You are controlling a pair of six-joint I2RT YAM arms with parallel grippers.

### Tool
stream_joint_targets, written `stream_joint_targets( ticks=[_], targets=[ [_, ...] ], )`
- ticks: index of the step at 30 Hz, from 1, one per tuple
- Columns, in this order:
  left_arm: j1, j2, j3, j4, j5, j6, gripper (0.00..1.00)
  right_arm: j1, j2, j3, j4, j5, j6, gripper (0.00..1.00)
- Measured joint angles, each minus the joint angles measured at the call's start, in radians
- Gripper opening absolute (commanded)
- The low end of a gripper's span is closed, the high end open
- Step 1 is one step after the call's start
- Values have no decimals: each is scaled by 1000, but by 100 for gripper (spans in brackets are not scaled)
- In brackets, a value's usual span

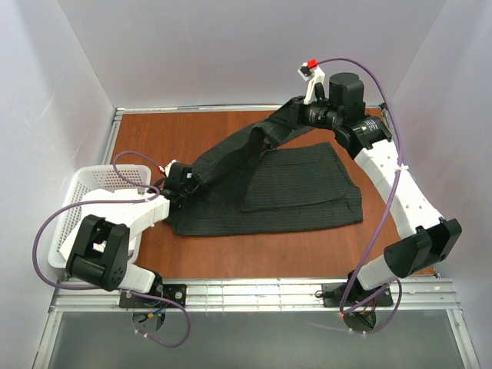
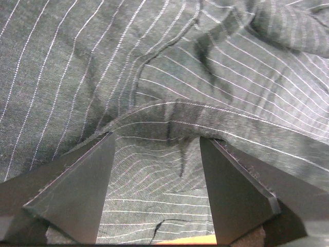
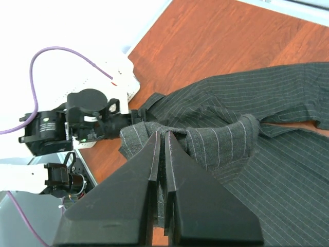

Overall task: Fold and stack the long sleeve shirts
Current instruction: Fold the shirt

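My right gripper should next lower the sleeve's cuff it is holding until the cuff reaches the near hem corner [image 1: 347,215], because the shirt body [image 1: 304,175] lies flat.
One dark pinstriped long sleeve shirt [image 1: 300,192] lies partly flat on the brown table [image 1: 192,131]. Its sleeve [image 1: 238,150] stretches off the table as a taut band from lower left to upper right. My right gripper [image 1: 294,114] is raised at the back right. In the right wrist view that right gripper [image 3: 162,134] is shut on the sleeve's cuff end [image 3: 221,144]. My left gripper [image 1: 184,181] sits at the band's lower end. In the left wrist view the left gripper [image 2: 157,138] stands open, with pinstriped fabric [image 2: 154,67] between the fingers and a fold draped over their tips.
A white plastic basket [image 1: 81,196] stands at the table's left edge beside the left arm, and also shows in the right wrist view as the basket [image 3: 123,77]. White walls close the table on three sides. A metal rail [image 1: 254,292] runs along the near edge.
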Motion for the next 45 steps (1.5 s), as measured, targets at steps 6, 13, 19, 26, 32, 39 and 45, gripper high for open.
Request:
stream_joint_targets(
  ticks=[6, 13, 19, 26, 32, 39, 45],
  targets=[
    [0, 12, -35, 9, -12, -31, 63, 0, -53, -50, 11, -11, -14, 1],
    [0, -36, -109, 2, -50, -104, 63, 0, -148, -230, 21, 5, -47, 1],
    [1, -86, -128, -2, -88, -145, 64, 0, -265, -464, 18, 69, -100, 1],
    [4, -86, -132, -6, -103, -171, 64, -1, -379, -715, -30, 238, -133, 1],
    [7, -85, -148, -6, -104, -184, 64, -10, -431, -735, -107, 412, -138, 1],
    [10, -84, -148, -5, -103, -192, 64, -46, -454, -680, -199, 566, -143, 1],
    [17, -82, -150, -4, -102, -192, 64, -55, -455, -678, -222, 653, -144, 1]
  ],
)
